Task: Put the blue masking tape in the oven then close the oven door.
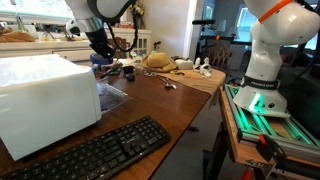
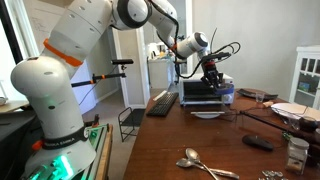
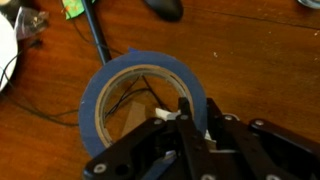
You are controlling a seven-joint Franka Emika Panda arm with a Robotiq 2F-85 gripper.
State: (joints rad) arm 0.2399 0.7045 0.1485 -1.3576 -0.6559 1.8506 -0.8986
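Observation:
Next, I turn my gripper back, as the blue masking tape hangs above the table past the oven's far corner, and lower it into the oven's open front [image 2: 200, 90].
In the wrist view the blue masking tape [image 3: 140, 95] is a blue ring over the brown wooden table. My gripper [image 3: 192, 125] is shut on the ring's wall, one finger inside and one outside. In an exterior view my gripper [image 1: 100, 47] hangs just behind the far corner of the white oven [image 1: 45, 100], with a bit of blue tape [image 1: 97, 60] under it. The glassy oven door [image 1: 112, 97] seems folded down flat in front of the oven. In an exterior view my gripper [image 2: 212, 78] is above the oven's dark front [image 2: 200, 93].
A black keyboard [image 1: 95, 150] lies beside the oven and also shows in an exterior view [image 2: 163, 102]. A straw hat [image 1: 157, 62] and small items sit further along the table. Spoons [image 2: 200, 162] and a black object [image 2: 258, 142] lie on the table. A black cable [image 3: 95, 35] runs near the tape.

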